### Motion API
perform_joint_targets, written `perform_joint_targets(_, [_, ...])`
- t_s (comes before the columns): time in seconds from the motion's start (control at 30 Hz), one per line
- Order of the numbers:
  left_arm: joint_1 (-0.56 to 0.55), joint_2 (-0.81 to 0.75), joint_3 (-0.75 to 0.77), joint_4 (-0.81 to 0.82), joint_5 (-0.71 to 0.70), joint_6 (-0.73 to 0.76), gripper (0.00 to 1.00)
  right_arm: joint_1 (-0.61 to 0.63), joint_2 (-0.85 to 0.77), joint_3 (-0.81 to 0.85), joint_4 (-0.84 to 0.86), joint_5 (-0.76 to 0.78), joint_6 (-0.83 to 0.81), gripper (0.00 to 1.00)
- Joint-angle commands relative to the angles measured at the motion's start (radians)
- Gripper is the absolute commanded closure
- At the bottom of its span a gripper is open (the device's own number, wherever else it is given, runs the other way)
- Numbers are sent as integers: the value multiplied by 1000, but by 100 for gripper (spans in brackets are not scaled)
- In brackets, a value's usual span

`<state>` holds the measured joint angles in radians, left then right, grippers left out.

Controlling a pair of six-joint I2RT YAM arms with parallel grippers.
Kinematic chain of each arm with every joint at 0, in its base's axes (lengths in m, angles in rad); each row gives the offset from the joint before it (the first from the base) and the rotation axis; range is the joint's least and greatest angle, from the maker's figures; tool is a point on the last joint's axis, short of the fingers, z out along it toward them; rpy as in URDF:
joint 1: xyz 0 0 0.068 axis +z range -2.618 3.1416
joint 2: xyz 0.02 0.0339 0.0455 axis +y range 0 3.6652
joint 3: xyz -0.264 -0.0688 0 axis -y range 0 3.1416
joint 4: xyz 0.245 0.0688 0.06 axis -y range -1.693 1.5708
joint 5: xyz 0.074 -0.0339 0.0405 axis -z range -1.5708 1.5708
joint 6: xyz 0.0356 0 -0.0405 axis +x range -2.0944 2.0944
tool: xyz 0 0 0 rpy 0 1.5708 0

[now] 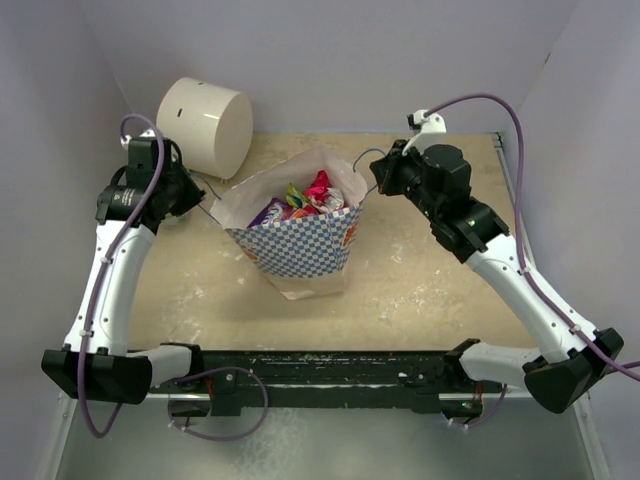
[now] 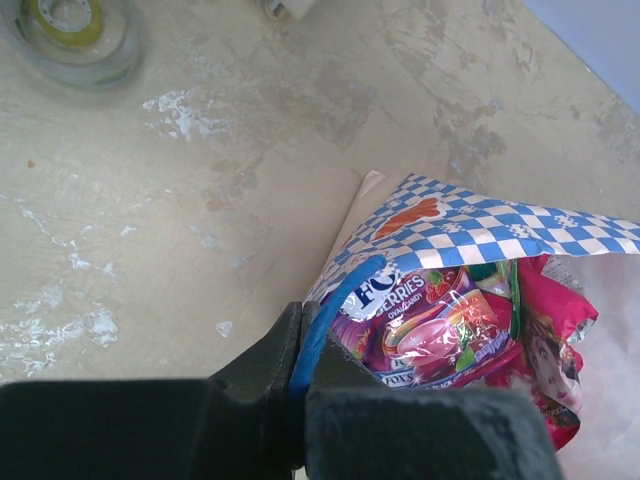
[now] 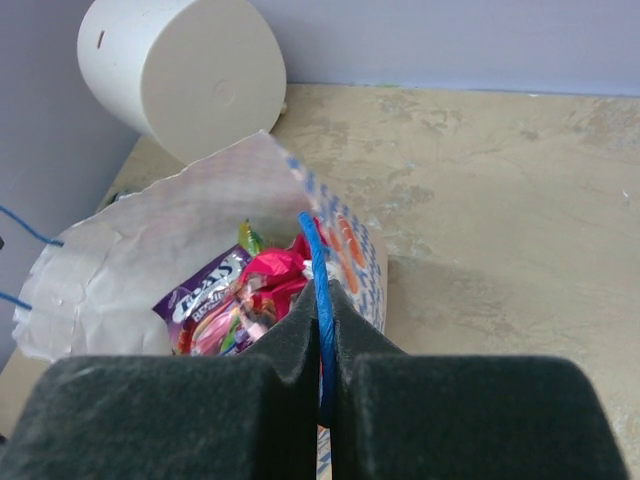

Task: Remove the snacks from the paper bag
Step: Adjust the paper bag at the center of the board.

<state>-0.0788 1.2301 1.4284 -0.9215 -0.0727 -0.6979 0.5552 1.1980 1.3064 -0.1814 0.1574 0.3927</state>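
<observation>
I should keep my left gripper on its handle while my right gripper opens and reaches in for the snacks [image 1: 304,202], because both my grippers are holding the paper bag's handles [image 1: 368,156].
The blue-and-white checked paper bag [image 1: 300,245] stands mid-table, mouth open, cream inside. Snacks [image 1: 305,198] lie in it: a purple packet [image 2: 440,325] and magenta ones [image 3: 272,272]. My left gripper [image 1: 195,200] is shut on the bag's left blue cord handle [image 2: 318,322]. My right gripper [image 1: 382,172] is shut on the right blue cord handle [image 3: 322,300]. The two handles are pulled apart, holding the mouth wide. The bag also shows in the left wrist view [image 2: 500,225] and the right wrist view [image 3: 120,260].
A large cream cylinder [image 1: 205,125] lies on its side at the back left, just behind the bag; it also shows in the right wrist view [image 3: 180,70]. A clear round object [image 2: 70,35] sits on the table near the left arm. Walls enclose three sides.
</observation>
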Motion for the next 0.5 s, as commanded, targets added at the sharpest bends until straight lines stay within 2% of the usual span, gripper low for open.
perform_joint_targets(0.0, [13, -35, 94, 33, -98, -13, 100, -10, -7, 57, 91, -81, -64, 100])
perform_joint_targets(0.13, [33, -27, 207, 22, -155, -1, 100, -8, 21, 109, 96, -263, -153, 100])
perform_joint_targets(0.17, [37, -23, 241, 18, -178, 4, 100, -8, 29, 115, 104, -352, -171, 100])
perform_joint_targets(0.3, [48, -1, 362, 28, -239, 46, 100, 6, 80, 133, 149, -585, -115, 100])
perform_joint_targets(0.37, [49, 6, 403, 47, -246, 72, 100, 45, 116, 154, 165, -628, -100, 100])
perform_joint_targets(0.47, [50, 9, 427, 97, -234, 119, 100, 166, 172, 199, 151, -611, -140, 100])
